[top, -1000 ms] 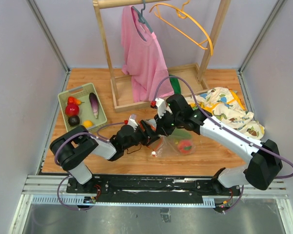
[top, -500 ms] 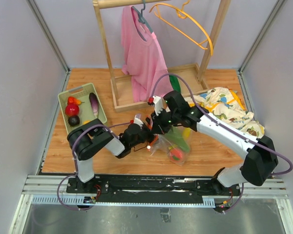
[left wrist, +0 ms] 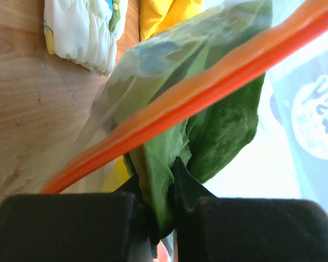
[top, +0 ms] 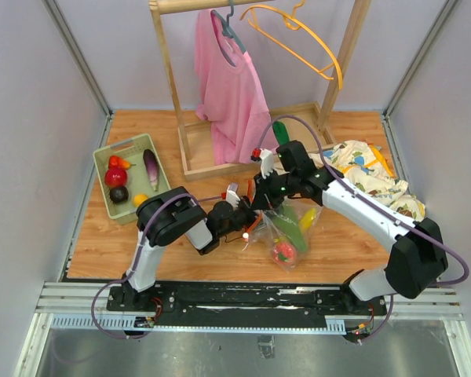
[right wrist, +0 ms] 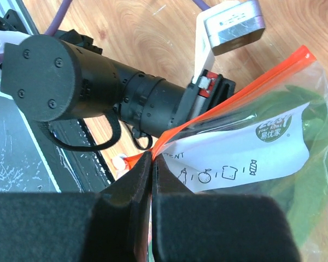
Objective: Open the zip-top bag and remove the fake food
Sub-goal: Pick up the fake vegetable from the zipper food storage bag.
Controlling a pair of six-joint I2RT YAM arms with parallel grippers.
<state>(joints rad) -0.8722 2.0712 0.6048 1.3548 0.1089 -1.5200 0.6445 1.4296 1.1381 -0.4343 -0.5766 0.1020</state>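
Next, I open my left gripper and take the broad leaf [left wrist: 221, 134] as well before I pull, because the gripper pinches only a narrow fold of the green leafy piece [left wrist: 156, 174].
The zip-top bag [top: 289, 233] hangs lifted over the table, clear with an orange-red zipper strip [left wrist: 208, 90] and a white label [right wrist: 246, 158]. My right gripper [right wrist: 153, 164] is shut on the strip's end at the bag's mouth and also shows in the top view [top: 261, 195]. My left gripper [left wrist: 164, 213] reaches into the mouth and is shut on a green leafy piece of fake food [left wrist: 158, 158]. Red [top: 282, 251], green [top: 290, 217] and yellow [top: 307, 217] pieces lie inside the bag. More fake food, including a purple eggplant [top: 151, 169], sits in the pale green tray [top: 102, 166].
A wooden rack at the back holds a pink shirt [top: 228, 86] and an orange hanger [top: 298, 35]. The dinosaur-print cloth [top: 373, 177] lies crumpled at the right, close to the bag. The left arm's wrist [right wrist: 98, 82] sits right beside my right gripper.
My left gripper has gone from open to shut on the green leaf in the bag's mouth. The right gripper has carried the bag's rim up and right, so the bag now hangs lower.
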